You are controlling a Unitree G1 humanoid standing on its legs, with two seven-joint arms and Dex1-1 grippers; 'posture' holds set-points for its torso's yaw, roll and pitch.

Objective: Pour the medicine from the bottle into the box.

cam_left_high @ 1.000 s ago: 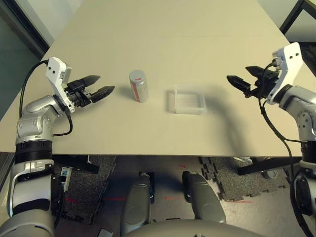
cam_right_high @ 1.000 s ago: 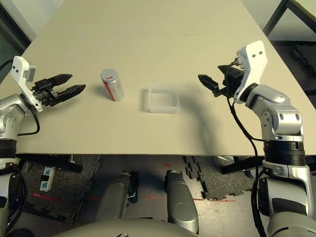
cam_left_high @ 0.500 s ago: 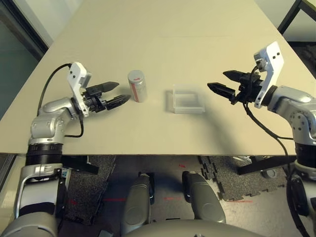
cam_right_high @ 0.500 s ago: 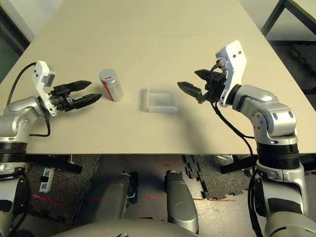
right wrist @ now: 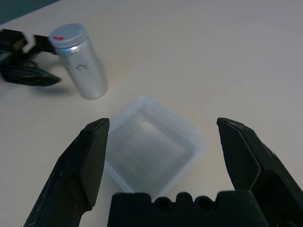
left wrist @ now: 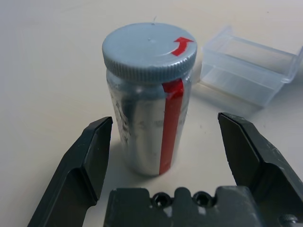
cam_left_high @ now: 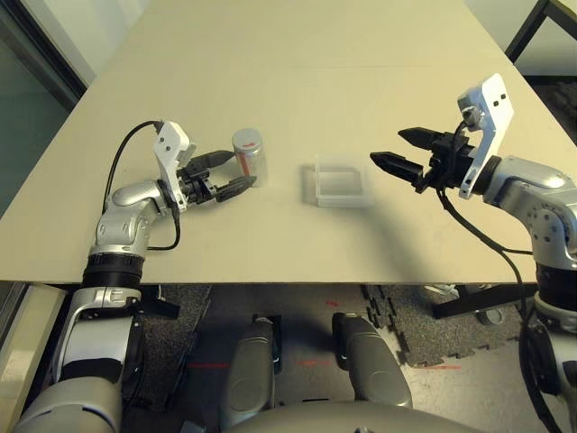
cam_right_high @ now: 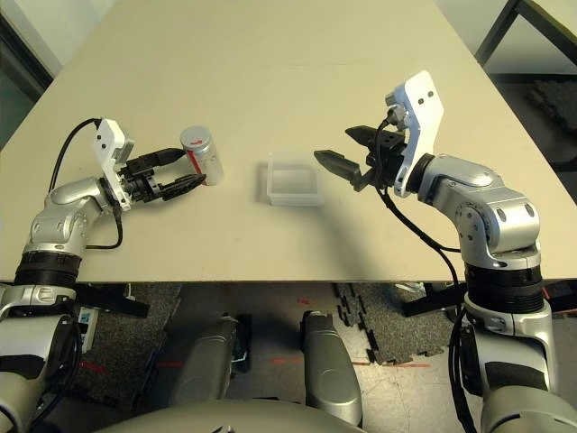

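Note:
My left gripper's open fingers are below the bottle's cap, leaving the cap free. It should keep moving forward until the bottle's body sits deep between them.
The bottle stands upright on the table, silvery-grey with a red stripe and a grey cap bearing a red arrow. My left gripper is open at its left side, one finger on either side of the bottle's lower body without touching it. The box, a clear shallow tray, lies to the right of the bottle and looks empty. My right gripper hovers open just right of the box, a little above the table, pointing at it.
The tan table stretches far behind the bottle and box. Its front edge runs close below my arms. A black frame stands off the table's far right corner. Dark floor mats lie under the table.
My left gripper has advanced to the right until its open fingers flank the bottle. My right gripper has crept slightly left toward the box. Bottle and box have not moved.

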